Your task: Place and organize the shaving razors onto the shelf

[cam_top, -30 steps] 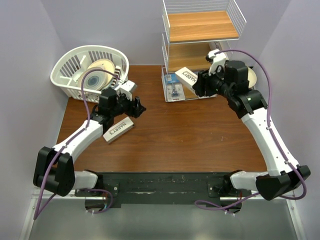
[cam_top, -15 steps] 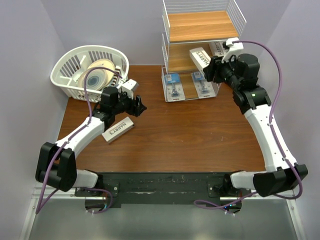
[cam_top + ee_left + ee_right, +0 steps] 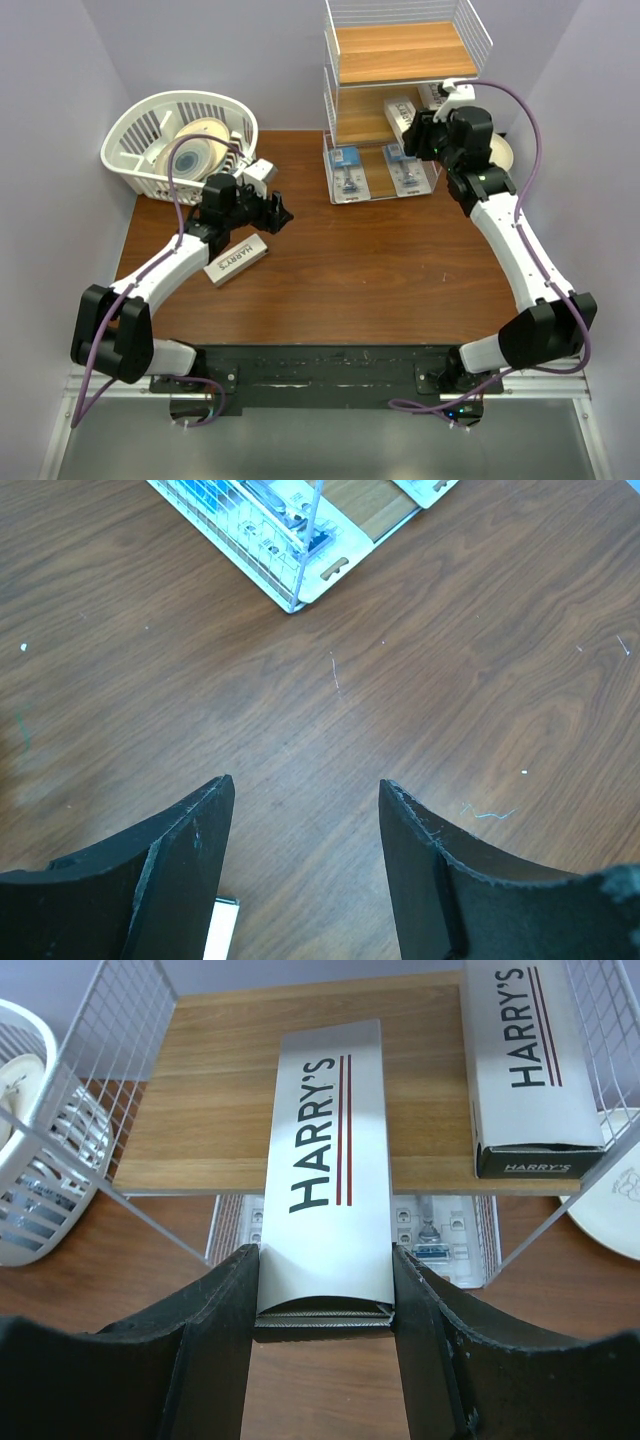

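Note:
The held HARRY'S box [image 3: 326, 1150] stretches lengthwise over the middle level [image 3: 212, 1105] and is clear of the second box, so the robot's right gripper should go on lowering it until it lies flat.
My right gripper [image 3: 325, 1290] is shut on the near end of a long white "HARRY'S" razor box [image 3: 325, 1160]. The box reaches lengthwise over the shelf's [image 3: 400, 50] middle wooden tier [image 3: 210, 1120], its held end past the front edge. A second "HARRY'S" box [image 3: 525, 1060] lies on that tier to the right. Two blister packs [image 3: 345, 170] [image 3: 405, 170] lie flat on the bottom tier. A third "HARRY'S" box [image 3: 237, 260] lies on the table by my left arm. My left gripper [image 3: 278, 213] hovers open over bare table, nothing between its fingers [image 3: 190, 860].
A white slatted basket [image 3: 130, 140] holding cream plates [image 3: 195, 150] stands at the back left. Another cream plate [image 3: 500, 155] lies right of the shelf, behind my right arm. Wire sides [image 3: 110, 1030] close in the shelf tier. Walls close in both sides of the table.
My right arm has pushed the box from in front of the shelf in over the middle tier. The left arm has barely moved.

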Action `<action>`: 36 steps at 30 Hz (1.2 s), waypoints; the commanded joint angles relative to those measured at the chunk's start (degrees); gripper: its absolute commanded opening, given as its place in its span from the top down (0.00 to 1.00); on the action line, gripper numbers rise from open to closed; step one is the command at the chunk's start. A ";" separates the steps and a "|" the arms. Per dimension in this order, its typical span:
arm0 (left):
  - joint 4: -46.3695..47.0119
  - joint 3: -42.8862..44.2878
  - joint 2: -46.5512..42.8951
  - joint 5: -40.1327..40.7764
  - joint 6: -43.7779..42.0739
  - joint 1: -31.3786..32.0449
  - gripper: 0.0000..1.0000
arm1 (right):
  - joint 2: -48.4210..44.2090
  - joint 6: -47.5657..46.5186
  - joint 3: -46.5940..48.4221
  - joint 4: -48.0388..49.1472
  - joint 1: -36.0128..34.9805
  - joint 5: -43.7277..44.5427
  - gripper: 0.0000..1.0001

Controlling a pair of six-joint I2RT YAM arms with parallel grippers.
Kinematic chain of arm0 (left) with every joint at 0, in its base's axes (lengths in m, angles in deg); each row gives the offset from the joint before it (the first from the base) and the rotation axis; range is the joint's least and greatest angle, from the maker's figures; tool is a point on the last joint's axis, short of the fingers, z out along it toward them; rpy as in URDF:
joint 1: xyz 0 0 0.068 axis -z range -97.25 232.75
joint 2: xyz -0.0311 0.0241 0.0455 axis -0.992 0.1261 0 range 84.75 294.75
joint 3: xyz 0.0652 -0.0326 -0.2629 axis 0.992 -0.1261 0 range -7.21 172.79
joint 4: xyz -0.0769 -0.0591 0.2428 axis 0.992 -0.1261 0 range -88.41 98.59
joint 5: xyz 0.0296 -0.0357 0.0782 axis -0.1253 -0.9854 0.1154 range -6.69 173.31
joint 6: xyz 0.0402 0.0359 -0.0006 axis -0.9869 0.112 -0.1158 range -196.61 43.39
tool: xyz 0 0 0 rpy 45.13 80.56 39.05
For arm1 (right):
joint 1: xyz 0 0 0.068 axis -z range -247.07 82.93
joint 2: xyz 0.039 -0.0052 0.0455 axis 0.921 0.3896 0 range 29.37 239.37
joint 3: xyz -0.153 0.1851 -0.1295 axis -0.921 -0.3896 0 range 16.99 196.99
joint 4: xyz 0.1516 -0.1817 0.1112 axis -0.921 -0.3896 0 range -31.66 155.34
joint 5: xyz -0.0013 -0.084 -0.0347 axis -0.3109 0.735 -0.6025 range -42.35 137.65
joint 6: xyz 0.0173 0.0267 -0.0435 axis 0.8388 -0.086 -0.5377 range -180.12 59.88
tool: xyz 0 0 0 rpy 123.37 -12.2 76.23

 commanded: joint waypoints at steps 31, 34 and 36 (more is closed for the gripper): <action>1.76 -1.97 -2.28 0.57 -1.48 0.17 0.35 | 10.41 1.05 6.89 10.73 -0.06 4.26 0.01; 2.38 -2.58 -2.37 0.31 -0.95 0.17 0.35 | 6.99 1.04 6.10 8.98 -0.15 5.31 0.01; 2.64 -3.02 -2.19 0.22 -0.43 0.17 0.35 | 4.69 1.31 5.31 7.57 -0.06 6.36 0.01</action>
